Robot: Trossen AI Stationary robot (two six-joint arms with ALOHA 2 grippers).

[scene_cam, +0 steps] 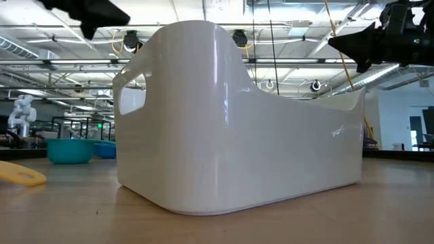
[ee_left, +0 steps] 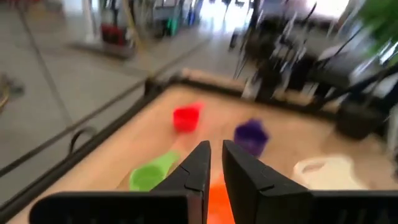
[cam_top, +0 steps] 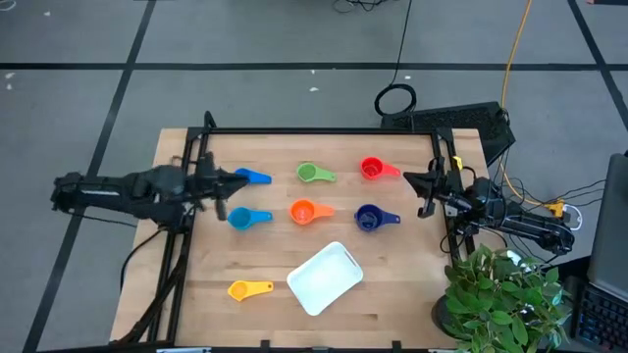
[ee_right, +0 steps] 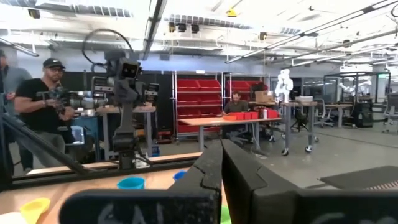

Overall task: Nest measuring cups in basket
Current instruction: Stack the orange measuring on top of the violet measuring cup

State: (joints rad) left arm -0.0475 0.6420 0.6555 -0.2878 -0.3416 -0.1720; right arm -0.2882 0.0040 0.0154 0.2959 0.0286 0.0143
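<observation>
I keep moving my left gripper toward the orange cup's near rim (cam_top: 291, 213) and close it there, because the orange cup's bowl (cam_top: 302, 212) faces my left gripper and is clear of its neighbours.
Seven measuring cups lie apart on the wooden table: blue (cam_top: 253, 177), light blue (cam_top: 245, 218), green (cam_top: 314, 174), orange (cam_top: 309, 211), red (cam_top: 376, 169), navy (cam_top: 371, 218) and yellow (cam_top: 248, 289). The white basket (cam_top: 325, 277) stands on its base near the front edge and holds nothing. My left gripper (cam_top: 234, 183) hovers above the table's left side, between the blue and light blue cups. Its fingers (ee_left: 216, 148) stand a narrow gap apart with nothing in them. My right gripper (cam_top: 410, 180) waits shut at the right edge, raised off the table.
A dark frame rail (cam_top: 314, 130) runs along the table's far edge and down both sides. A potted plant (cam_top: 500, 294) stands off the front right corner. Bare wood lies between the two rows of cups and the basket. People stand in the room beyond.
</observation>
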